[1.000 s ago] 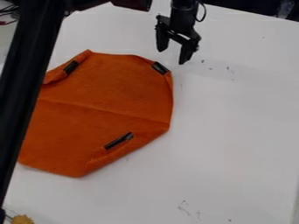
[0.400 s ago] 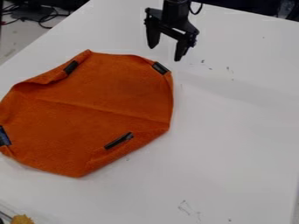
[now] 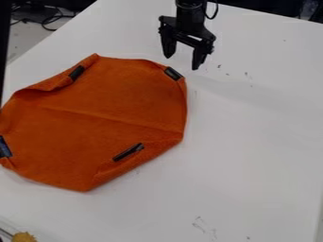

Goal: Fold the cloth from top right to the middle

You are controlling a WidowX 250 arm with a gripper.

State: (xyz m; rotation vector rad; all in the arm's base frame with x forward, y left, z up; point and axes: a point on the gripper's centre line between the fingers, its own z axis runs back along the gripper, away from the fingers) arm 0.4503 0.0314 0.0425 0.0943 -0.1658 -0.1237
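My gripper will fold the orange cloth's top corner over when I carry it inward, while the rest stays put, because the cloth lies limp with turned-in edges.
The orange cloth (image 3: pixel 107 118) lies on the left half of the white table, its corners turned inward and several dark tags along its edges. At its top right edge a dark tag (image 3: pixel 173 73) shows beside a small turned-in corner. The black gripper (image 3: pixel 182 61) hangs over the table just above and slightly right of that corner, apart from the cloth. Its two fingers are spread open with nothing between them.
The white table (image 3: pixel 252 132) stretches to the right of the cloth. A yellow object (image 3: pixel 24 237) sits at the bottom left corner. Dark cables (image 3: pixel 47 18) lie beyond the table's edge at the upper left. A dark bar stands at the left edge.
The large black bar across the left side has swung out to the left edge, uncovering more cloth. The gripper has shifted slightly left overall, lifting and then coming down a little. The cloth has not moved.
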